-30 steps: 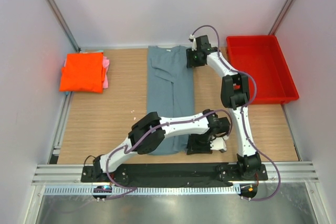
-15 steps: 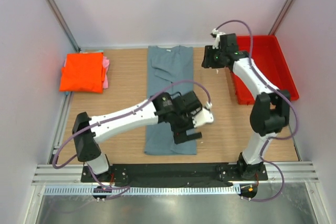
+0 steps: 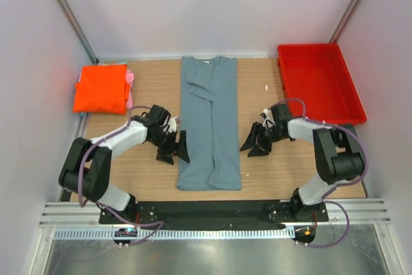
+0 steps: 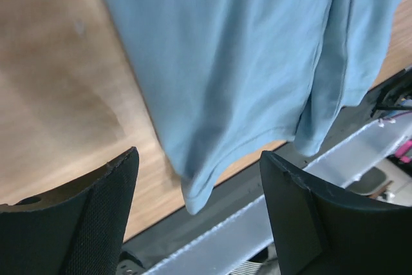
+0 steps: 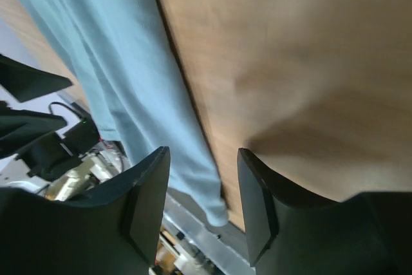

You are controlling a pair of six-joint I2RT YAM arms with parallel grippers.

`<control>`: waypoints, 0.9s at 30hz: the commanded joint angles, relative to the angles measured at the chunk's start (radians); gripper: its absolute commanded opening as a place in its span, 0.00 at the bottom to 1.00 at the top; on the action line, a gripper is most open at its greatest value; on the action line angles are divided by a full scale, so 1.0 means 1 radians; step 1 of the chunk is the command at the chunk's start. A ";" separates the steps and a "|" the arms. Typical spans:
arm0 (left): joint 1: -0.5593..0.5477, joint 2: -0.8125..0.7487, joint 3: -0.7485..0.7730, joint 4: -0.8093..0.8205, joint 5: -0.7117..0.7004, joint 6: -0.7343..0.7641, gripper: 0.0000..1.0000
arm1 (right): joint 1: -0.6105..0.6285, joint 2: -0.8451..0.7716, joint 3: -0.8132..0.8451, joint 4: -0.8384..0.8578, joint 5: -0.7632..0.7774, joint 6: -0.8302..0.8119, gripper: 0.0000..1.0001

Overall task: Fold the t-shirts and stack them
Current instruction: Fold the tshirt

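Note:
The grey-blue t-shirt has its sides [image 3: 212, 127] folded in along its length, so its near end [image 3: 209, 181] will fold over as a narrow panel when the robot carries that end toward the neck.
The grey-blue t-shirt [image 3: 210, 123] lies folded into a long strip down the middle of the table, neck label at the far end. It also shows in the left wrist view [image 4: 244, 62] and the right wrist view [image 5: 109, 49]. My left gripper [image 3: 176, 151] is open and empty, low beside the strip's left edge. My right gripper [image 3: 253, 144] is open and empty, low beside the strip's right edge. The orange t-shirt [image 3: 101, 87] lies folded at the far left on top of the pink one [image 3: 130, 88], of which only an edge shows.
A red plastic bin [image 3: 320, 82] stands at the far right. A small white scrap [image 3: 266, 87] lies on the wood near it. A black strip and metal rail [image 3: 212, 214] run along the near edge.
Both arms have swung outward from over the shirt. The left gripper moved from the right side to the strip's left edge; the right came from the far end to its right edge.

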 commanded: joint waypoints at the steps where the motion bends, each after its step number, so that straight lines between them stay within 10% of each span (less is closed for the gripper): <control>1: 0.021 -0.160 -0.086 0.179 0.094 -0.160 0.76 | 0.005 -0.207 -0.139 0.212 -0.050 0.204 0.55; 13: 0.113 -0.283 -0.333 0.272 0.139 -0.355 0.64 | 0.045 -0.338 -0.301 -0.044 -0.007 0.252 0.54; 27: 0.108 -0.165 -0.371 0.231 0.197 -0.428 0.53 | 0.157 -0.252 -0.307 0.030 0.017 0.280 0.53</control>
